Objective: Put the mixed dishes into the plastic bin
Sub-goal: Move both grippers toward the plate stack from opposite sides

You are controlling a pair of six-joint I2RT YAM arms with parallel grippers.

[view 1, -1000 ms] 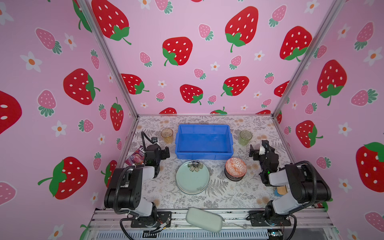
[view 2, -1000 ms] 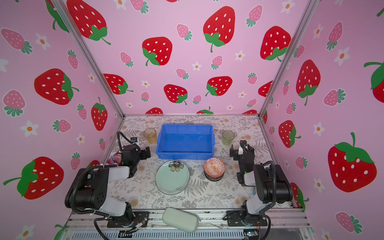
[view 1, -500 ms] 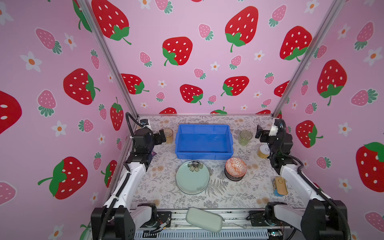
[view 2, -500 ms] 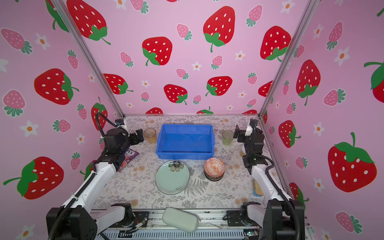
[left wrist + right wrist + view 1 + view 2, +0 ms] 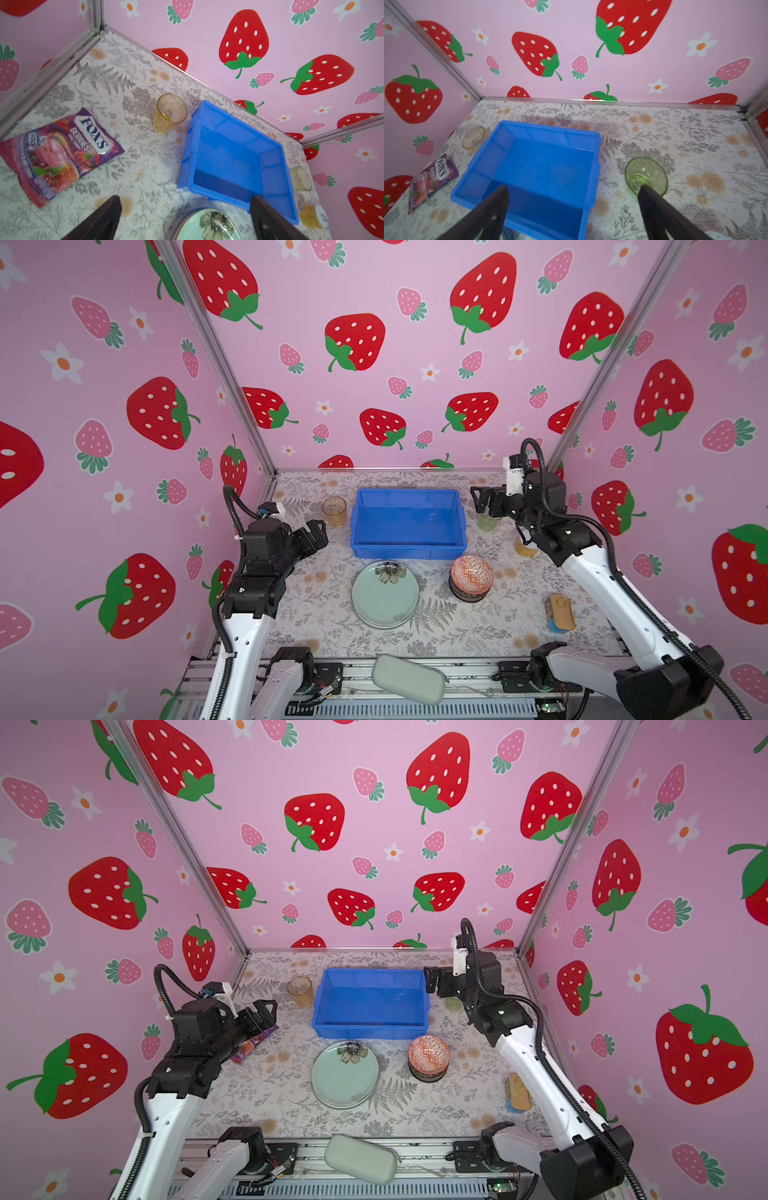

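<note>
My right gripper should keep moving toward that gap (image 5: 433, 585) until its fingers are on both sides of the plates' edge, as the plates' edge (image 5: 417, 592) is clear of the stacked bowls.
The blue plastic bin (image 5: 407, 548) (image 5: 370, 1029) stands empty at the back middle. In front of it lie a stack of pale green floral plates (image 5: 384, 597) (image 5: 345, 1081) and stacked bowls topped by an orange one (image 5: 471, 574). An amber tumbler (image 5: 333, 510) (image 5: 169, 113) stands left of the bin and a green tumbler (image 5: 487, 522) (image 5: 646, 176) right of it. My left gripper (image 5: 316, 533) (image 5: 186, 200) hovers open just left of the amber tumbler. My right gripper (image 5: 482, 499) (image 5: 574, 189) hangs open over the bin's right rim and the green tumbler.
A purple candy bag (image 5: 253, 1046) (image 5: 58, 151) lies under the left arm. A grey-green pouch (image 5: 407, 678) sits on the front rail. A yellow can (image 5: 524, 549) with a white lid stands upright by the right wall, with a tan oblong item (image 5: 561, 612) nearer the front.
Both arms have risen from folded rest and stretched toward the back. The right gripper then swung left toward the bin and the left came slightly forward. Both stayed open.
</note>
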